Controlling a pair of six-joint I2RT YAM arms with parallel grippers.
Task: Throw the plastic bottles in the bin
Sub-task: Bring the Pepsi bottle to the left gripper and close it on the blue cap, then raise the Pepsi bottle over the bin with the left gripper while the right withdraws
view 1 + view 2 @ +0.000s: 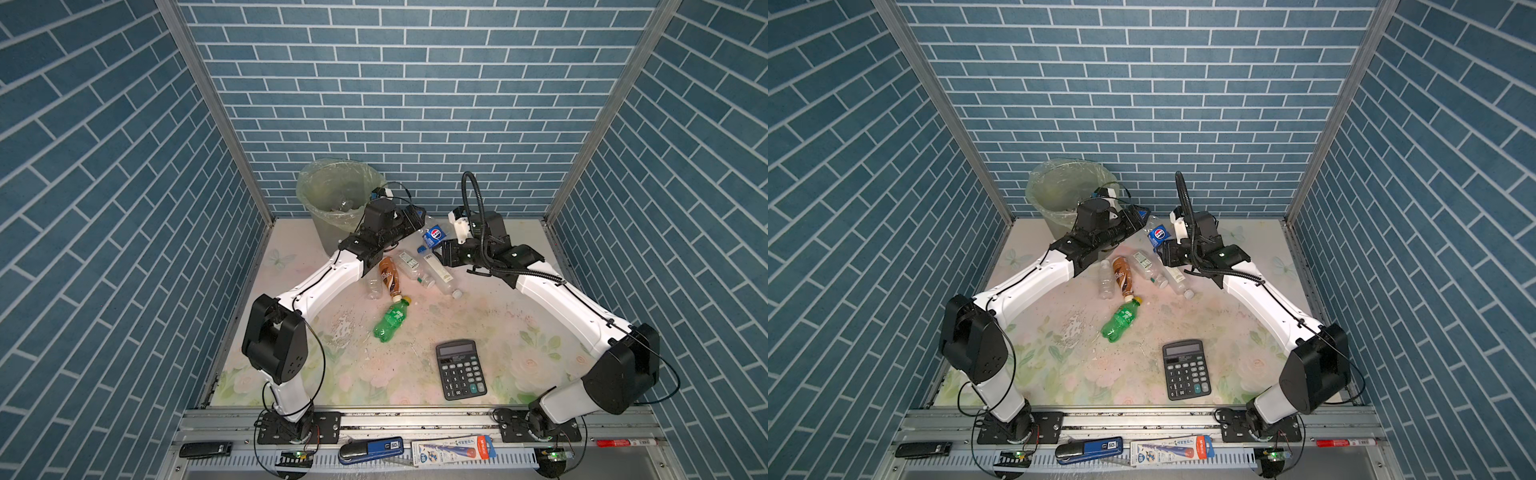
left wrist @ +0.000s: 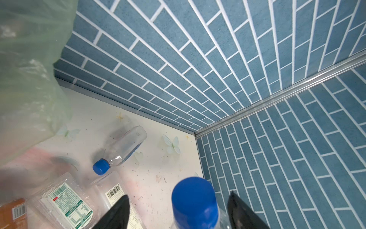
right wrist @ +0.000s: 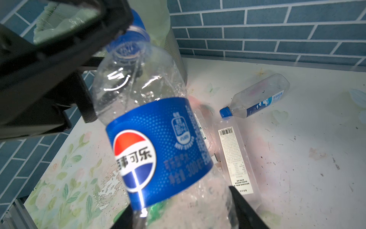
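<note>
My right gripper is holding the Pepsi bottle away from the bin, so my left gripper beside the bin should take the blue cap before my right gripper opens.
A clear bottle with a blue Pepsi label hangs above the back of the table. My right gripper is shut on its lower body. My left gripper stands open around its blue cap, a gap on each side. The bin, lined with a pale green bag, stands just left of the left gripper. A brown bottle, a green bottle and clear bottles lie on the table.
Another clear bottle with a blue cap lies near the back wall. A black calculator rests front right. Blue brick walls close in three sides. A stapler and pen packs lie on the front rail.
</note>
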